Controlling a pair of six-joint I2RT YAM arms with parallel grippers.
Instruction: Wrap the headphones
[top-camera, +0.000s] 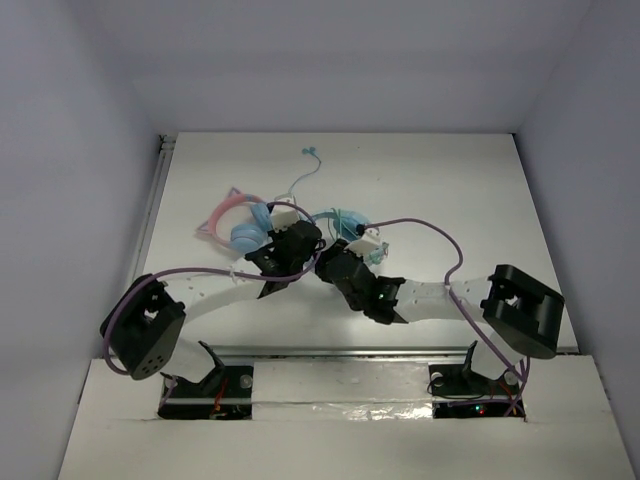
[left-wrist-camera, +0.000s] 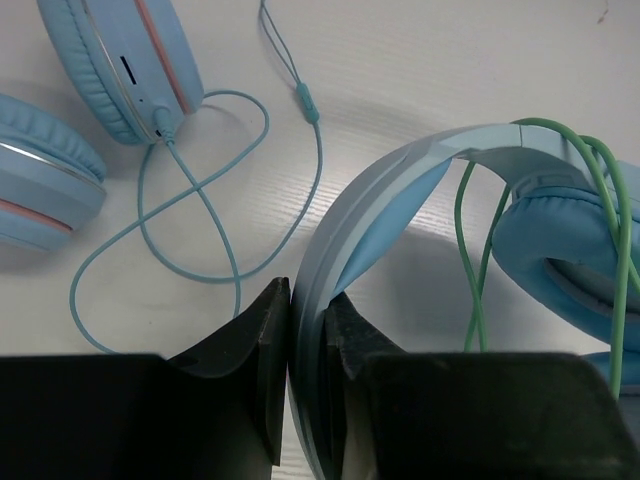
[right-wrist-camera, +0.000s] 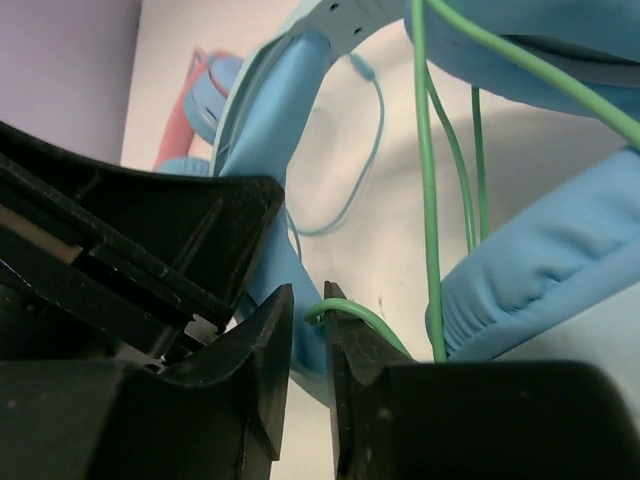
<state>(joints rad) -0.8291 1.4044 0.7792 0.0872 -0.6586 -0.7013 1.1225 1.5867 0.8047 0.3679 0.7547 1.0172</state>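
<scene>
I should now hold the blue headband (left-wrist-camera: 372, 208) with my left gripper until my right gripper backs clear. The green cable loops over the padded cup (left-wrist-camera: 607, 210), and the cable's end is at the headband.
The light-blue headphones (top-camera: 350, 222) lie mid-table, between my two grippers. My left gripper (left-wrist-camera: 308, 300) is shut on their blue headband (left-wrist-camera: 400, 170); it shows in the top view (top-camera: 287, 243) too. A padded cup (left-wrist-camera: 560, 240) hangs to its right with the pale-green cable (left-wrist-camera: 465, 250) looped over it. My right gripper (right-wrist-camera: 310, 300) is shut on a loop of the green cable (right-wrist-camera: 428, 200), right beside the headband (right-wrist-camera: 270, 130) and below a cup (right-wrist-camera: 540, 270). In the top view it (top-camera: 335, 262) sits close to the left gripper.
The pink-banded cat-ear headphones (top-camera: 235, 215) lie just left of the left gripper, their blue cups (left-wrist-camera: 120, 60) and teal cable (left-wrist-camera: 200, 200) spread on the table. That cable runs toward the back (top-camera: 300, 180). The left gripper's black body (right-wrist-camera: 130, 230) crowds the right gripper.
</scene>
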